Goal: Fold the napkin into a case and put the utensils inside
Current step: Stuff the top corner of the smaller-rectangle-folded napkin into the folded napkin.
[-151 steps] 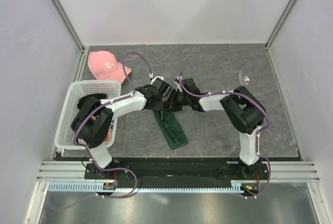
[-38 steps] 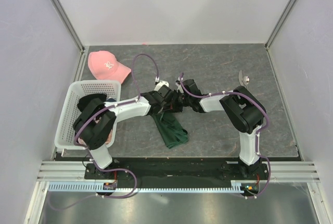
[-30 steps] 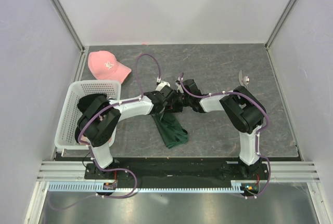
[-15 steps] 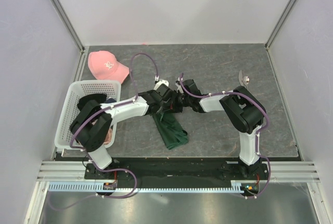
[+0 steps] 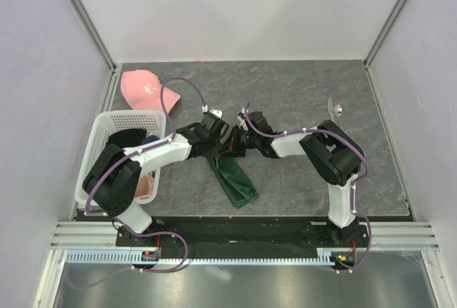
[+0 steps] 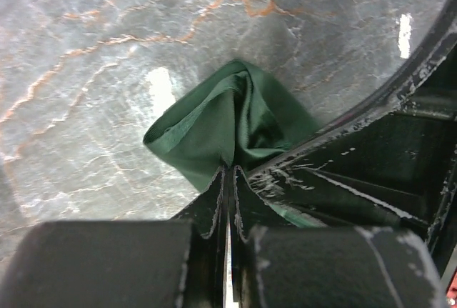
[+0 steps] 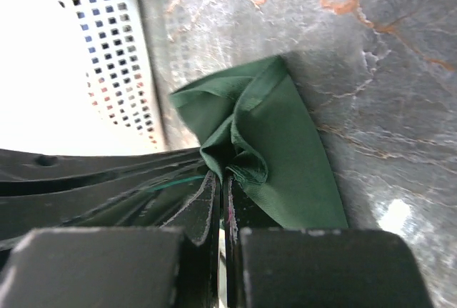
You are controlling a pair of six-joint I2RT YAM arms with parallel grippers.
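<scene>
My right gripper should open and take hold of the napkin's hem (image 7: 251, 102) close by while my left gripper keeps its hold on the napkin, because my right gripper is pinching a puckered fold of the napkin (image 7: 244, 162).
The dark green napkin (image 5: 239, 183) lies as a narrow folded strip on the grey table, running from the two grippers towards the near edge. My left gripper (image 5: 223, 143) is shut on the strip's far end, with cloth (image 6: 214, 126) bunched in front of its tips (image 6: 228, 170). My right gripper (image 5: 238, 145) faces it from the right and is shut on the same end, pinching a puckered fold (image 7: 275, 143) at its tips (image 7: 223, 177). The utensils (image 5: 334, 110), two silver pieces, lie side by side at the far right.
A pink cap (image 5: 146, 88) sits at the back left. A white basket (image 5: 100, 152) with a black garment (image 5: 128, 136) stands at the left edge, also seen as a perforated wall (image 7: 107, 58). The right gripper's black body (image 6: 371, 172) crowds the left wrist view.
The left gripper has closed onto the napkin's far end. Both grippers and that end of the cloth have shifted slightly to the left.
</scene>
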